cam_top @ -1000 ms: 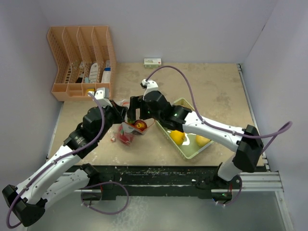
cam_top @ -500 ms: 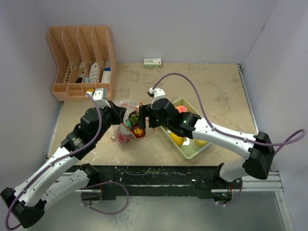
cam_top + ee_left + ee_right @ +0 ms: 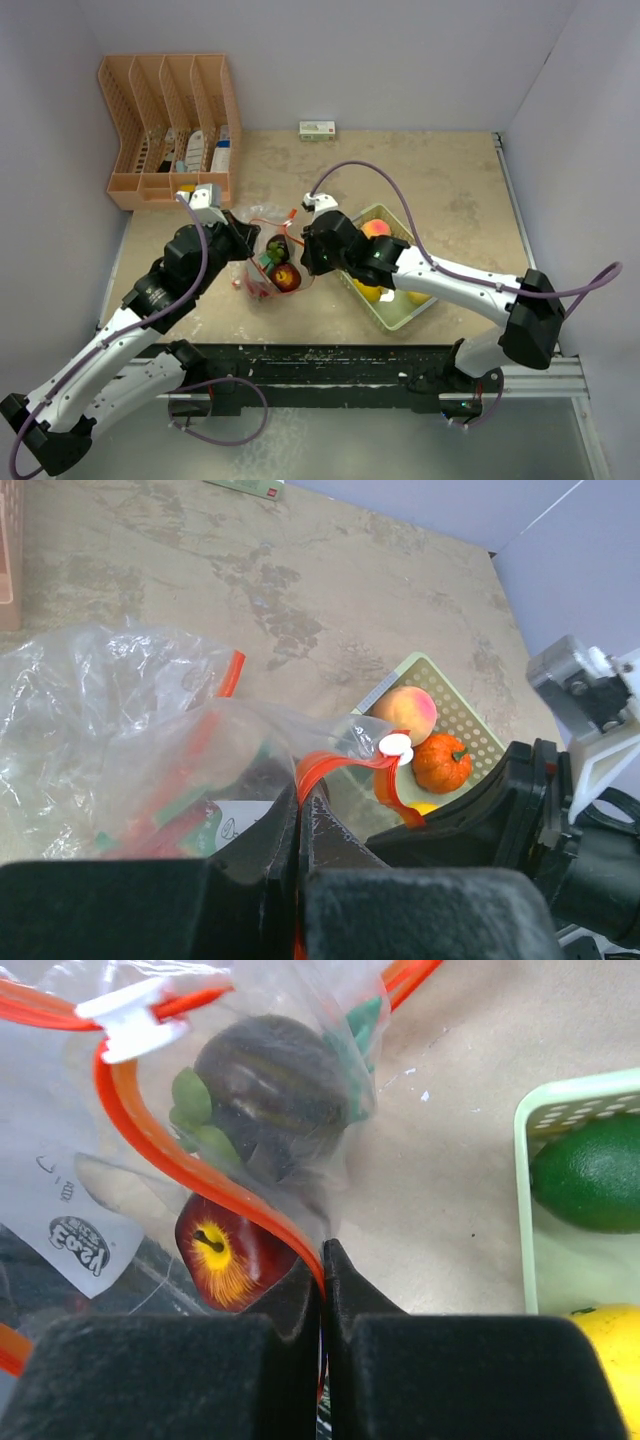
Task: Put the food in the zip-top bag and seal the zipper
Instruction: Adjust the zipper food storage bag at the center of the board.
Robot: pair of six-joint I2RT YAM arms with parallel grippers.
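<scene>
Next, my right gripper turns the bag's opening around before my left gripper takes it, because my left gripper is holding the zipper [image 3: 312, 767] short of the white slider tab [image 3: 396, 746].
The zip-top bag [image 3: 262, 272] lies crinkled between the two arms. Inside it are a red apple [image 3: 225, 1255] and a dark purple fruit with green leaves [image 3: 268, 1092]. My left gripper [image 3: 298, 802] is shut on the orange-red zipper [image 3: 335, 762], just short of the white slider tab [image 3: 395, 746]. My right gripper [image 3: 322, 1262] is shut on another stretch of the zipper [image 3: 190, 1165], at the mouth's opposite side. From above, the left gripper [image 3: 252, 250] and the right gripper [image 3: 296, 262] hold the mouth from either side. More food sits in the green tray [image 3: 398, 318]: a peach [image 3: 408, 712], an orange pumpkin [image 3: 443, 763], a lime [image 3: 590, 1170], a lemon [image 3: 602, 1348].
An orange desk organizer [image 3: 170, 130] with small items stands at the back left. A small white box [image 3: 317, 129] lies by the back wall. The pale green tray [image 3: 524, 1220] sits directly right of the bag, under the right arm.
The right gripper came down from above the bag to its near-right edge and went from open to shut on the zipper strip. The left gripper kept its hold.
</scene>
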